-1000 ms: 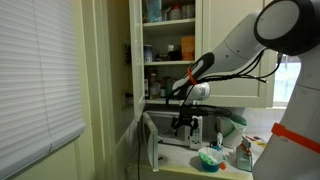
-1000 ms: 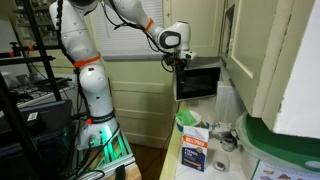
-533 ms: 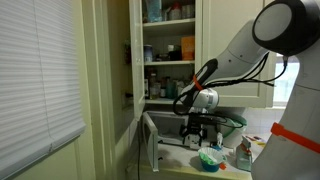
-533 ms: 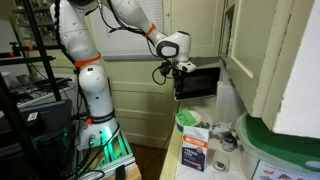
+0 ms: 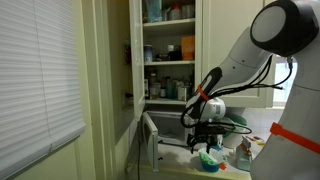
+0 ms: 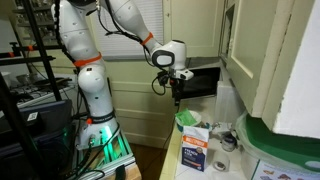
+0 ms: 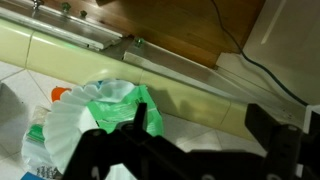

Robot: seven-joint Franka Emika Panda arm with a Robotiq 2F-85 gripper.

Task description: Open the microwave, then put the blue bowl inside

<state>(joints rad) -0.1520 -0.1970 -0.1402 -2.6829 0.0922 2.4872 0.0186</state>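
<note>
The blue bowl's green-covered rim (image 7: 152,114) is under one finger and not yet lined up with the gap between my open fingers, so I should keep moving my gripper down and over toward the bowl until the fingers are on both sides of that rim (image 6: 187,119).
The white microwave (image 5: 172,135) (image 6: 203,78) stands on the counter with its door (image 5: 150,141) swung open. The blue bowl (image 5: 210,158) sits on the counter in front of it and also shows in an exterior view (image 6: 187,118). In the wrist view the bowl (image 7: 100,112) looks white with a green packet inside, at the lower left. My gripper (image 5: 207,139) (image 6: 177,95) hangs a little above the bowl, fingers pointing down. In the wrist view the gripper (image 7: 205,125) is open and empty, its left finger over the bowl's edge.
An open wall cabinet (image 5: 168,50) with bottles hangs above the microwave. A pale green vessel (image 5: 233,122) stands behind the bowl. A printed box (image 6: 195,150) and small items lie on the counter near the bowl. A cable (image 7: 255,65) runs along the wall.
My gripper has moved down and away from the microwave opening, and now hangs over the bowl. It stays open and empty. The microwave door stays open.
</note>
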